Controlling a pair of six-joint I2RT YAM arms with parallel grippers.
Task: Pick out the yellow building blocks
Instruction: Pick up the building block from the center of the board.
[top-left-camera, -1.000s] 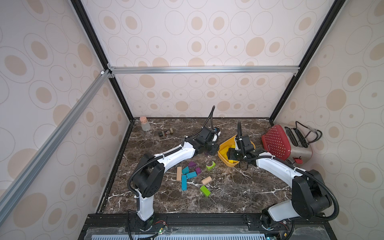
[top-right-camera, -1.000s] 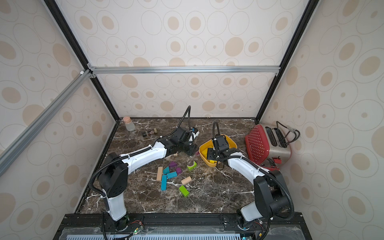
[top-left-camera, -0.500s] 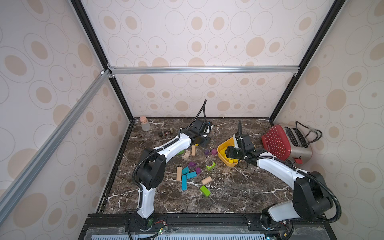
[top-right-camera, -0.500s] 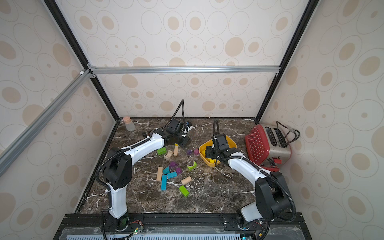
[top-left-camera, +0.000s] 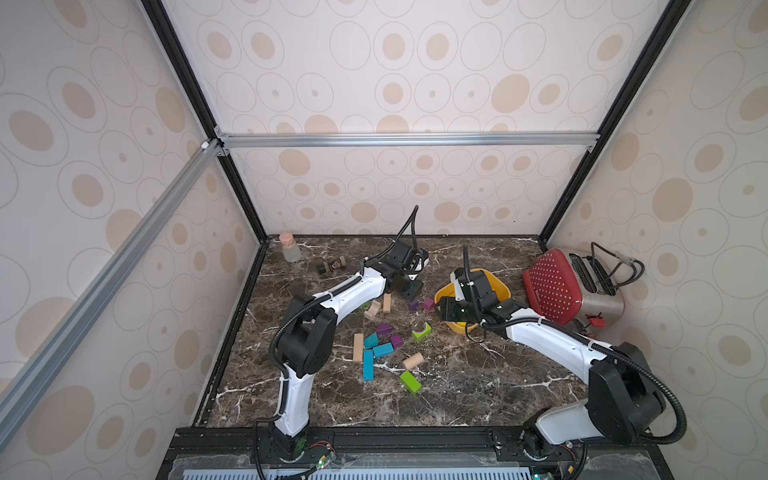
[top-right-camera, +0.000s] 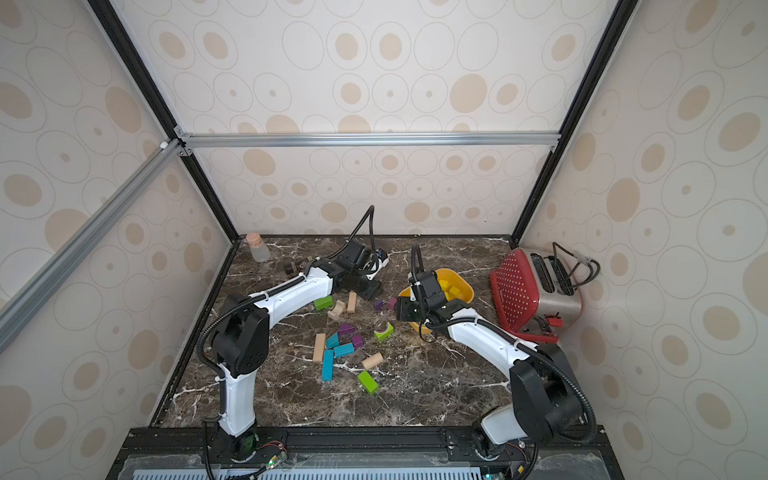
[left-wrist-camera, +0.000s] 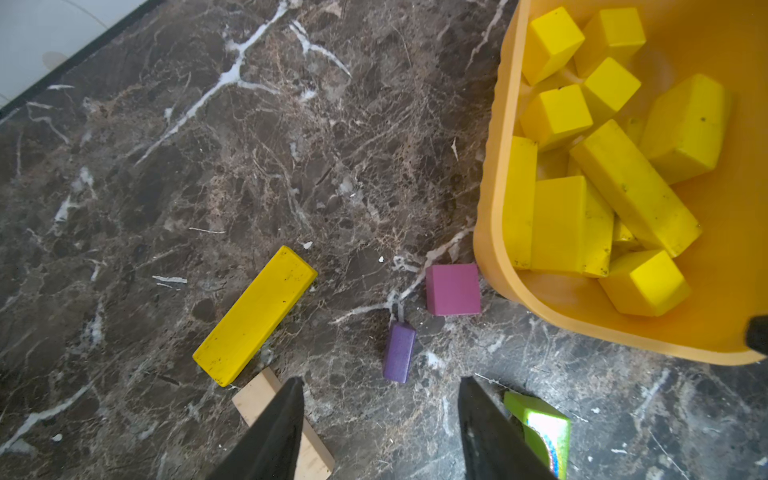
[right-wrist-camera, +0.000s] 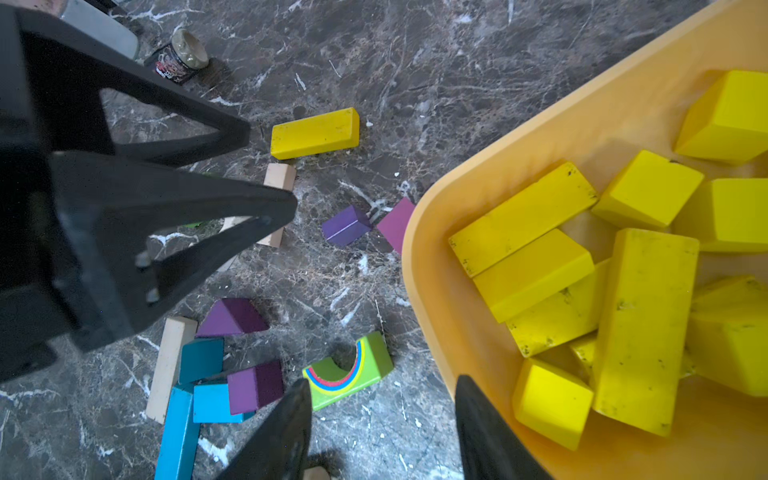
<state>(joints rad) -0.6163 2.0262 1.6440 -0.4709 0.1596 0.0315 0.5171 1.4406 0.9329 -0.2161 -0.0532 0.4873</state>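
The yellow bar is still off to the left of the wide-open fingers of my left gripper, and a wooden block sits against one of its long sides (left-wrist-camera: 267, 326), so I should move left over the bar first until they straddle the bar's middle (left-wrist-camera: 254, 315), and then close them.
One yellow bar (left-wrist-camera: 255, 316) (right-wrist-camera: 314, 133) lies flat on the marble, apart from the bowl; in both top views my left gripper hides it. Several yellow building blocks (left-wrist-camera: 602, 166) (right-wrist-camera: 623, 270) (top-right-camera: 451, 289) are piled in the orange-yellow bowl (left-wrist-camera: 490, 208) (right-wrist-camera: 436, 291) (top-left-camera: 461, 328). My left gripper (left-wrist-camera: 380, 380) (right-wrist-camera: 270, 166) (top-left-camera: 409, 286) hangs open and empty just short of the loose bar. My right gripper (right-wrist-camera: 382, 380) (top-left-camera: 446, 309) is open and empty, one finger over the bowl's rim and the other over the table.
A magenta cube (left-wrist-camera: 453, 289), a purple block (left-wrist-camera: 399, 353), a plain wooden block (left-wrist-camera: 257, 399) and a green arch (right-wrist-camera: 349, 370) lie around the grippers. Teal, purple and green blocks (top-left-camera: 374, 353) are strewn nearer the front. A red toaster (top-left-camera: 557, 286) stands right; a corked bottle (top-left-camera: 289, 248) and a small jar (top-left-camera: 332, 265) stand at the back left.
My left gripper has drawn away from the bowl's side toward the back left, and now hangs over the blocks left of the bowl. The right gripper has moved left, from over the bowl to its left rim.
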